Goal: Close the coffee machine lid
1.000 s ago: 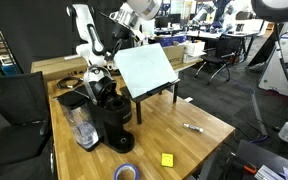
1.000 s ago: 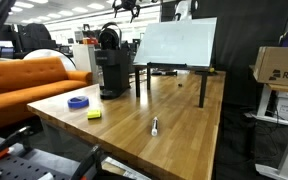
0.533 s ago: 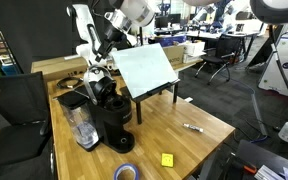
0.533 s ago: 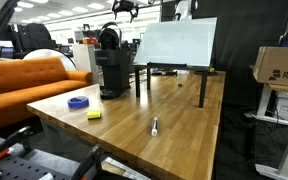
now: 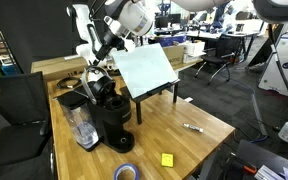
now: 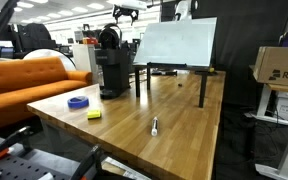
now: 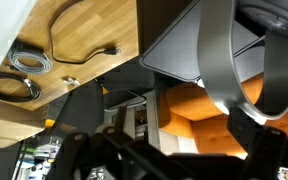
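The raised lid (image 5: pixel 101 83) already has my gripper behind it, so I should move back toward my base against the lid's back and press it down onto the coffee machine's top (image 5: pixel 109 103).
The black coffee machine (image 5: pixel 112 120) stands near the table's edge with its clear water tank (image 5: pixel 81 126) at its side; it also shows in an exterior view (image 6: pixel 112 72). Its lid (image 5: pixel 104 86) is raised, tilted up and back (image 6: pixel 108 38). My gripper (image 5: pixel 97 63) hangs just above and behind the lid, apart from it in an exterior view (image 6: pixel 124 12). In the wrist view a grey curved band (image 7: pixel 219 60) fills the right side close to the camera. My fingers are dark shapes at the bottom, so whether they are open or shut is unclear.
A white slanted board (image 5: pixel 146 68) on black legs stands right beside the machine (image 6: pixel 176 42). A blue tape roll (image 5: pixel 126 172), a yellow block (image 5: pixel 167 159) and a marker (image 5: pixel 193 127) lie on the table. Cables (image 7: pixel 29 75) lie behind. An orange couch (image 6: pixel 24 75) is nearby.
The arm has swung down and toward the machine, bringing the gripper a little lower over the raised lid. The lid has not moved.
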Action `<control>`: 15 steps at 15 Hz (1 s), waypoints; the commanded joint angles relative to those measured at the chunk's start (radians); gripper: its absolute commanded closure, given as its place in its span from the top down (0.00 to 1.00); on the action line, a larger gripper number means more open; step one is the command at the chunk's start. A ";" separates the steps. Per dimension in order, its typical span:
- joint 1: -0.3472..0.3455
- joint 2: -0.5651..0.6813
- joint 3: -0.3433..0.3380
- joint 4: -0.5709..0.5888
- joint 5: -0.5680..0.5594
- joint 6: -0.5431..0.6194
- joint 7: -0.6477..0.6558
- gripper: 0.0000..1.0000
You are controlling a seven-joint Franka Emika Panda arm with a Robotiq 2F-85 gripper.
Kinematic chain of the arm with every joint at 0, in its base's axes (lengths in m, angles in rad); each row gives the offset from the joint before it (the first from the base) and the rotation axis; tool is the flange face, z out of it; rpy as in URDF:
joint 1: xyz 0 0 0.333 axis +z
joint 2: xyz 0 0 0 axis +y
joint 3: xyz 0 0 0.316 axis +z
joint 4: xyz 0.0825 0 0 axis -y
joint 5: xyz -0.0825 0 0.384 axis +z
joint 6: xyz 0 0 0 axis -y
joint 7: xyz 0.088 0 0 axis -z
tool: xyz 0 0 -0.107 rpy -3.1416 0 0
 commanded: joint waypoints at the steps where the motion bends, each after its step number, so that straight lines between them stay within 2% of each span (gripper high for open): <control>1: -0.010 -0.030 0.022 -0.057 0.002 0.074 -0.043 1.00; 8: -0.008 -0.116 0.031 -0.131 0.010 0.078 -0.053 1.00; 15: -0.010 -0.136 0.030 -0.169 0.016 0.162 -0.080 1.00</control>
